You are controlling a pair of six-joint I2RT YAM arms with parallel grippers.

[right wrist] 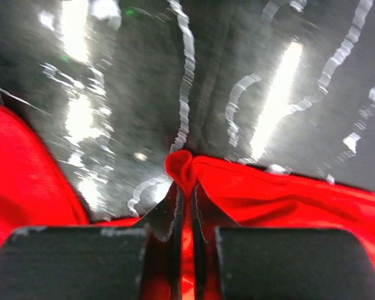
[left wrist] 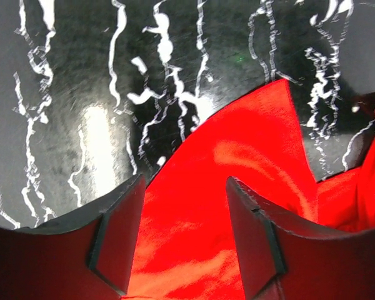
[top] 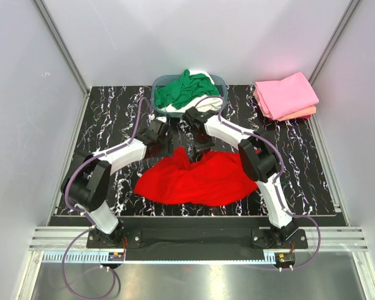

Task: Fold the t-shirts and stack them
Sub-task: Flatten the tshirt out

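Observation:
My gripper will make the red t-shirt (top: 206, 185) open wide and hang over the table's near edge when it spreads the t-shirt, because the t-shirt lies bunched in loose folds (top: 191, 165).
A bright red t-shirt (top: 197, 180) lies crumpled on the black marbled table, in front of both arms. My left gripper (top: 163, 145) is open just over the shirt's far left part; the red cloth (left wrist: 194, 206) shows between its spread fingers. My right gripper (top: 201, 142) is shut on a pinch of the shirt's far edge (right wrist: 182, 167), with cloth bulging past the fingertips. A green t-shirt (top: 184, 89) and a white one (top: 207, 104) sit in the basket. Folded pink (top: 286, 94) and salmon (top: 300, 114) shirts lie stacked at the back right.
The blue-grey plastic basket (top: 219, 80) stands at the back centre, just behind both grippers. White booth walls close in the table on three sides. The table's near edge (top: 194, 216) runs in front of the red shirt.

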